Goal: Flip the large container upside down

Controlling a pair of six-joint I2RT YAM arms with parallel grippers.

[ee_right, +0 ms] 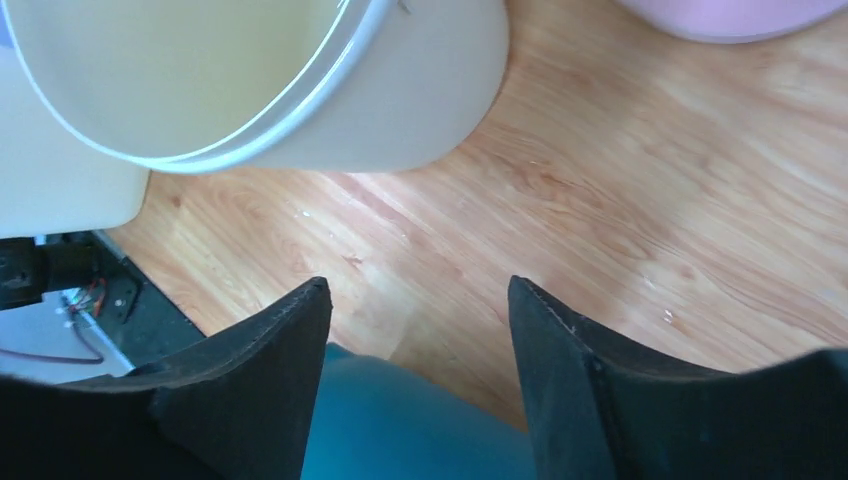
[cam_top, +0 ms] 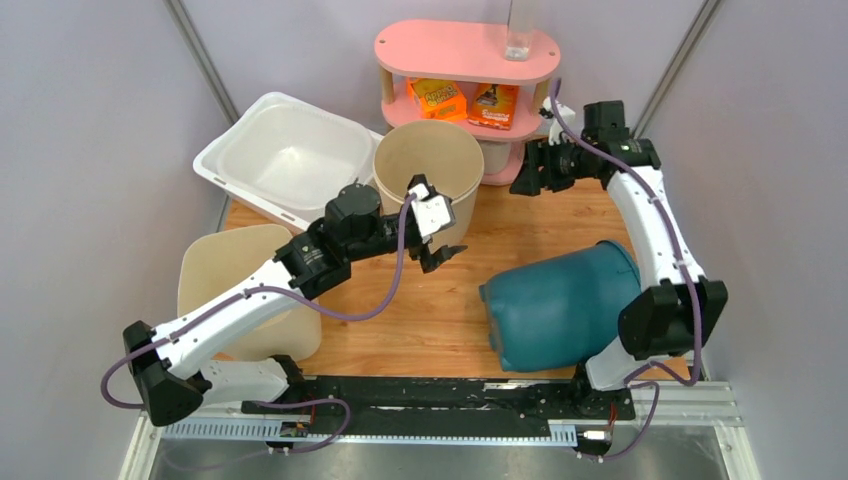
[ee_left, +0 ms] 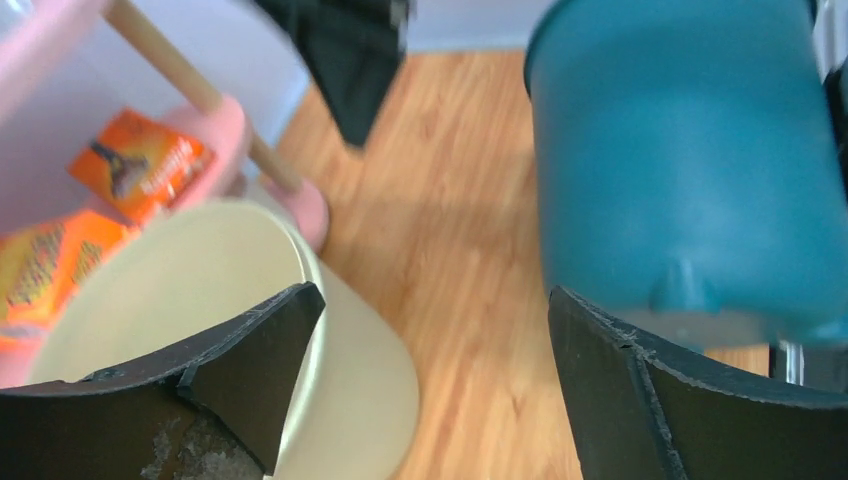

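Observation:
The teal bin's base (cam_top: 494,325) faces my left gripper, so next my right gripper grabs the teal bin's rim (cam_top: 612,244) and turns the bin's opening around toward my left gripper.
The large container (cam_top: 560,305) is a teal bin lying on its side on the wooden table, right of centre, its base toward the middle. In the left wrist view the teal bin (ee_left: 690,160) fills the upper right; in the right wrist view the bin (ee_right: 420,430) shows low between the fingers. My left gripper (cam_top: 440,255) hovers just left of the bin beside a beige bucket, and in its own view the left gripper (ee_left: 432,300) is open and empty. My right gripper (cam_top: 522,170) hangs at the back near the shelf; close up, the right gripper (ee_right: 417,290) is open, holding nothing.
An upright beige bucket (cam_top: 428,165) stands at back centre, also seen as the bucket (ee_left: 180,290) and the bucket (ee_right: 250,70). A white tub (cam_top: 285,155) sits back left. A beige bin (cam_top: 235,285) stands upright at left. A pink shelf (cam_top: 465,55) holds orange packets.

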